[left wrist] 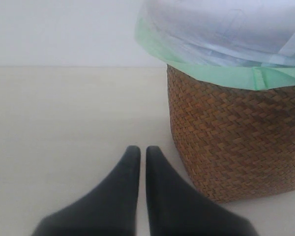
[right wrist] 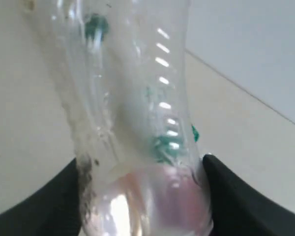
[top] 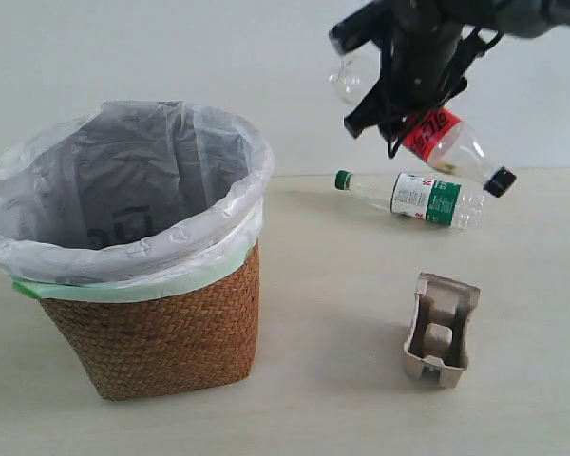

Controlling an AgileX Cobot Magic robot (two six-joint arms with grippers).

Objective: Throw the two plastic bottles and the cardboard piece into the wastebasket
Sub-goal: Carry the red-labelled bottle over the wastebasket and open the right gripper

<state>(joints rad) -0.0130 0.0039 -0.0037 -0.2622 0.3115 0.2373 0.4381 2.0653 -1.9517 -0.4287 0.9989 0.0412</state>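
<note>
The red-label bottle (top: 448, 144) hangs far from the wastebasket, so my right gripper should draw it back first, then swing and toss it into the open bag (top: 138, 190).
My right gripper (top: 396, 106) hangs high at the upper right, shut on the red-label bottle (top: 442, 136), which is tilted with its black cap pointing down to the right. Up close, that clear bottle (right wrist: 137, 123) fills the space between the black fingers (right wrist: 238, 196). The green-cap bottle (top: 413, 197) lies on its side on the table below. The cardboard piece (top: 441, 329) rests at the front right. The wicker wastebasket (top: 157, 328) with its white bag stands at the left. My left gripper (left wrist: 139, 150) is shut and empty, low beside the wastebasket (left wrist: 236, 142).
A pale tabletop (top: 342, 285) stretches between the basket and the cardboard piece. A plain light wall (top: 171, 47) stands behind.
</note>
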